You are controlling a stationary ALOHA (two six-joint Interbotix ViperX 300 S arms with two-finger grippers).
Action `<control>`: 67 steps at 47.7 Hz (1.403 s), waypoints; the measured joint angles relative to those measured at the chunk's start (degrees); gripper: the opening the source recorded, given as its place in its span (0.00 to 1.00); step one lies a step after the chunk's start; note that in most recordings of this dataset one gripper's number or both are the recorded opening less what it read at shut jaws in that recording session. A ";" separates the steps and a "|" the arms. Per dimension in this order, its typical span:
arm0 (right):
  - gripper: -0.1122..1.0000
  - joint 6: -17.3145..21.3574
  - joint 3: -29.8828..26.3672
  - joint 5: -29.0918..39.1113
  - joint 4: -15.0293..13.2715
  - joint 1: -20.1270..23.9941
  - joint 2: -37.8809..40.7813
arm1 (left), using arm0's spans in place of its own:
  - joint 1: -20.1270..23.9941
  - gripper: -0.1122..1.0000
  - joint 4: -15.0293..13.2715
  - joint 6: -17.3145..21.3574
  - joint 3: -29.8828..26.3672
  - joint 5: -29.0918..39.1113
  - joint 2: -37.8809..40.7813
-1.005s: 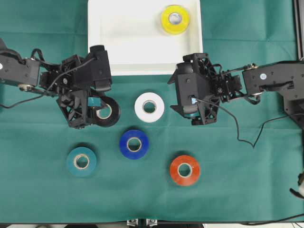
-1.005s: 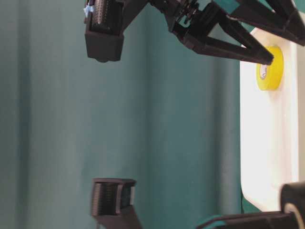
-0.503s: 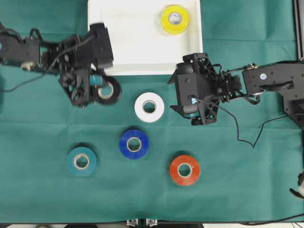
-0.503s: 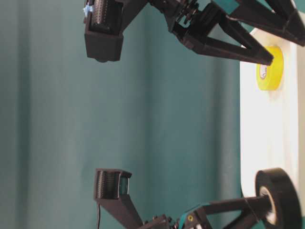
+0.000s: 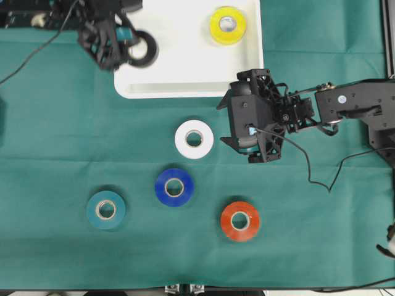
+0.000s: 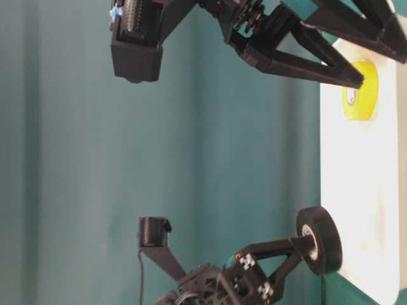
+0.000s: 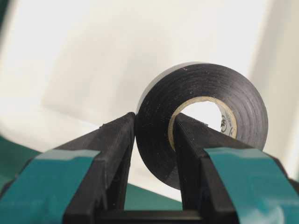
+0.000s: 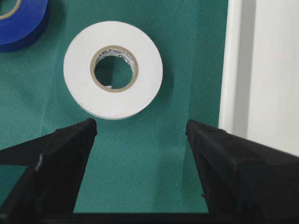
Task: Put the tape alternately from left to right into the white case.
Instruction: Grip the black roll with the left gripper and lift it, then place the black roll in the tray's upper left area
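I should keep moving my left gripper to the case's far corner [image 5: 150, 20] across from the yellow tape and let go there, because the black tape [image 5: 149, 53] is over the white case and that corner is open.
My left gripper [image 5: 136, 50] [image 7: 154, 123] is shut on the black tape [image 5: 150, 54] [image 7: 205, 79] [image 6: 320, 240], one finger through its core and one outside. It holds the roll above the left part of the white case [image 5: 179, 68] [image 7: 93, 56] [image 6: 369, 190]. The yellow tape [image 5: 216, 28] [image 6: 362, 92] lies in the case's far right corner. On the cloth lie the white tape [image 5: 182, 139] [image 8: 145, 79], blue tape [image 5: 163, 187] [image 8: 18, 23], teal tape [image 5: 94, 213] and orange-red tape [image 5: 228, 223]. My right gripper [image 5: 222, 123] [image 8: 141, 126] is open and empty, just right of the white roll.
Green cloth [image 5: 308, 234] covers the table. The case's near rim [image 8: 233, 70] runs close beside my right gripper. A loose black cable [image 5: 308, 172] trails from the right arm across the cloth.
The left gripper has lifted the black roll off the cloth and carried it toward the far side, over the case's left part. The right arm has not moved.
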 measured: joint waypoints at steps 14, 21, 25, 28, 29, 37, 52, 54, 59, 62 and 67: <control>0.87 0.00 0.09 -0.18 0.00 0.00 0.00 | 4.22 0.06 0.09 1.49 -3.60 -2.11 6.59; 0.87 0.00 0.09 -0.18 0.00 0.00 0.00 | 5.10 0.06 0.09 2.81 -5.98 -2.55 8.88; 0.87 0.00 0.00 -0.18 0.00 0.00 0.00 | 5.71 0.06 0.09 3.34 -6.59 -2.64 9.67; 0.87 0.00 0.00 -0.18 0.00 0.00 0.00 | 6.15 0.06 0.09 3.52 -6.86 -2.64 10.11; 0.87 0.00 0.09 -0.18 0.00 0.00 0.00 | 6.24 0.06 0.09 3.43 -6.94 -2.64 10.20; 0.87 0.00 0.00 -0.44 0.00 0.00 0.00 | 6.33 0.06 0.09 3.52 -7.03 -1.32 10.72; 0.87 0.00 0.00 -1.32 -0.09 0.00 0.00 | 6.77 0.06 0.09 3.60 -7.03 -0.62 10.81; 0.87 0.00 0.09 -1.32 0.00 0.00 0.00 | 6.77 0.06 0.00 3.87 -7.12 -0.70 10.81; 0.87 0.00 0.00 -1.32 -0.09 0.00 0.00 | 6.86 0.14 0.09 4.92 -7.12 -0.62 10.81; 0.87 0.00 0.09 -1.32 -0.09 0.00 0.00 | 6.77 0.25 0.09 5.89 -7.12 -0.62 10.81; 0.87 0.00 0.09 -1.41 0.00 0.00 0.00 | 6.68 0.49 0.00 6.33 -7.03 -0.62 10.81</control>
